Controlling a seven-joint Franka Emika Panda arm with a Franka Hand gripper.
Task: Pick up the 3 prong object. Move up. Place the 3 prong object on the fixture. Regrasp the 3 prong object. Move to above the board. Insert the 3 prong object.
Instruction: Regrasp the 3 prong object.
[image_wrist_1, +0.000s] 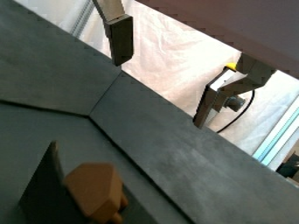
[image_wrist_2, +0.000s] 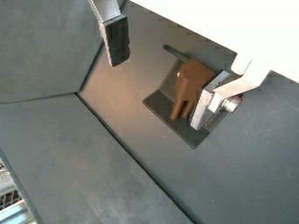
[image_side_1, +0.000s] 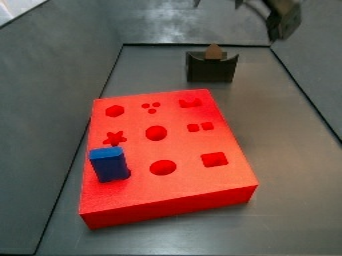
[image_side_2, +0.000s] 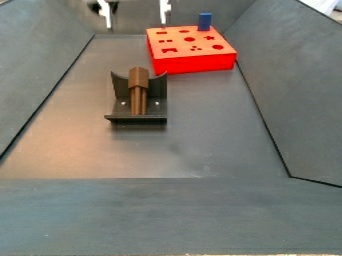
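The dark fixture's notch (image_side_1: 213, 62) has an open top, so the brown 3 prong object (image_side_1: 214, 52) will come loose and the fixture will stay behind when I lift.
The brown 3 prong object (image_side_2: 138, 85) rests in the notch of the dark fixture (image_side_2: 136, 112) on the floor, free of the fingers. It also shows in a side view (image_side_1: 213, 52) on the fixture (image_side_1: 210, 70), and in both wrist views (image_wrist_1: 96, 192) (image_wrist_2: 187, 87). The gripper (image_side_2: 132, 8) is open and empty, raised high above the fixture, its fingers (image_wrist_2: 114, 39) spread wide apart. The red board (image_side_1: 167, 150) (image_side_2: 187, 50) lies beyond the fixture.
A blue cuboid (image_side_1: 108, 163) (image_side_2: 205, 19) stands on one corner of the board. Sloped dark grey walls (image_side_2: 54, 90) ring the floor. A white cloth (image_wrist_1: 176, 52) shows past the wall's edge.
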